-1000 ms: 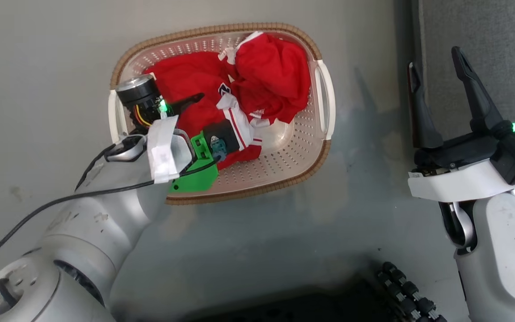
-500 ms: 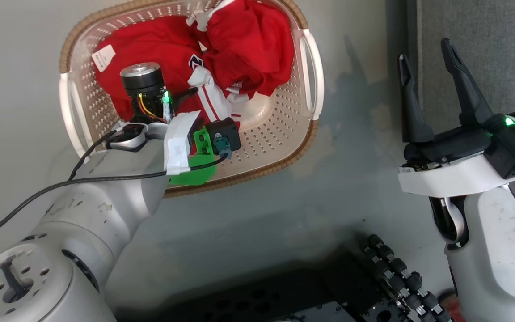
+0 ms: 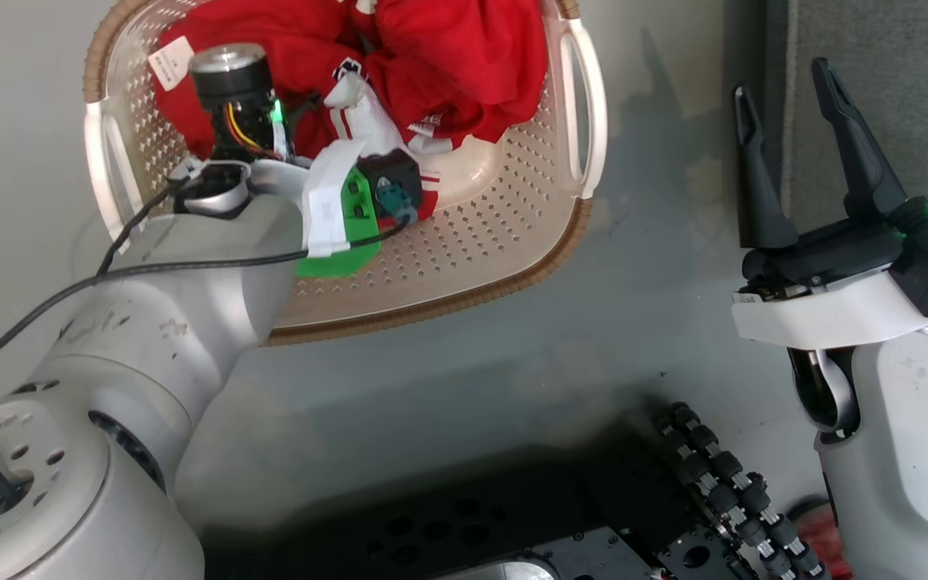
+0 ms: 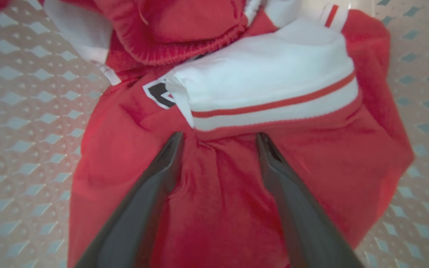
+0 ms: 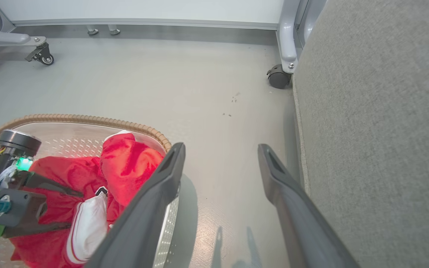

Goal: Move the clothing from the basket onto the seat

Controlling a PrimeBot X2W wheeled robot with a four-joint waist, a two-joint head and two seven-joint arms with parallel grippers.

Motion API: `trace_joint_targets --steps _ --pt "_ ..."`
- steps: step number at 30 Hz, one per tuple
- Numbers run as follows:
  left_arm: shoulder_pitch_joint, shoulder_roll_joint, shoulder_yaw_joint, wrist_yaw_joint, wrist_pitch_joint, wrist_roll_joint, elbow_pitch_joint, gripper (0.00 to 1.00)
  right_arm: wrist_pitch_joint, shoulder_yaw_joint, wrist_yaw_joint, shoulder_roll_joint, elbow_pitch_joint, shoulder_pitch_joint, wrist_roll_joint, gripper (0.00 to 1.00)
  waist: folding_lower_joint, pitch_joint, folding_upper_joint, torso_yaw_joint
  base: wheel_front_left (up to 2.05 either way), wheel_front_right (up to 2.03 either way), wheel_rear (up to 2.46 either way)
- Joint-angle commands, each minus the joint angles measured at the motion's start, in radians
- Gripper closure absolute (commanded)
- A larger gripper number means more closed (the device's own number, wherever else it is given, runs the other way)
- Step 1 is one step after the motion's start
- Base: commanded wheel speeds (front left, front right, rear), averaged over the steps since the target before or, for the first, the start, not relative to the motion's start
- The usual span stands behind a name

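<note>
The limp white striped band (image 4: 271,85) is just above the fold, so the band will flop over on top while the red clothing (image 4: 226,196) hangs when the robot lifts.
The clothing (image 3: 448,48), bright red with white striped trim, lies crumpled in the cream perforated basket (image 3: 464,294) on the floor. My left gripper (image 4: 219,139) reaches down into the basket, open. Both its fingertips hover just above red fabric, just below a white striped band (image 4: 274,93), with a fold of cloth between them. The right wrist view shows that left gripper (image 5: 76,209) over the clothing (image 5: 129,163) inside the basket's brown rim (image 5: 88,120). My right gripper (image 3: 782,80) hangs open and empty above the floor, at the edge of the light grey seat (image 3: 899,80), which also runs down the right (image 5: 378,130).
The basket stands on a smooth grey floor (image 3: 512,379). A frame leg with a caster (image 5: 278,78) stands by the seat's far corner, another caster (image 5: 45,58) at the far left. My own dark base and a black cable chain (image 3: 722,491) lie below.
The head view has shifted, so the basket shows higher and cut off. My left gripper has reached further into the basket, down toward the red clothing. The right gripper has stayed open but moved down.
</note>
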Motion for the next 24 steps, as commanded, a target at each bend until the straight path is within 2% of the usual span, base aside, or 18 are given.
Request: trace_joint_targets --steps 1,7,17,18,19,20,24 --pt "-0.016 0.004 0.0 -0.001 0.006 0.001 0.001 0.0 -0.002 -0.001 -0.001 -0.003 -0.003 -0.012 0.005 0.0 -0.0001 0.012 0.0 0.01 0.0 0.0 0.0" --pt "0.041 -0.002 0.001 -0.001 0.068 -0.115 0.001 0.0 -0.002 0.011 -0.001 -0.004 0.001 -0.015 0.01 0.0 -0.0001 0.02 0.0 0.002 0.0 0.0 0.0" --pt "0.065 0.003 0.0 -0.001 0.175 -0.156 0.001 0.0 -0.002 0.025 -0.001 0.003 -0.001 -0.015 0.017 0.0 -0.0001 0.036 0.0 -0.024 0.0 0.0 0.0" --pt "0.063 0.008 0.0 -0.001 0.186 -0.16 0.001 0.13 -0.002 0.024 -0.001 0.004 -0.001 -0.014 0.018 0.0 -0.0001 0.036 0.0 -0.025 0.0 0.0 0.0" --pt "0.063 0.011 0.0 -0.001 0.198 -0.159 0.001 0.63 -0.002 0.023 -0.001 0.005 -0.001 -0.014 0.018 0.0 -0.0001 0.036 0.0 -0.026 0.0 0.0 0.0" --pt "0.062 0.012 0.0 -0.001 0.207 -0.16 0.001 1.0 -0.002 0.023 -0.001 0.006 -0.001 -0.014 0.019 0.0 -0.0001 0.036 0.0 -0.026 0.0 0.0 0.0" --pt "0.05 0.019 0.0 -0.001 0.221 -0.143 0.001 1.0 -0.002 0.02 -0.001 0.008 -0.003 -0.016 0.018 0.0 -0.0001 0.039 0.0 -0.026 0.0 0.0 0.0"
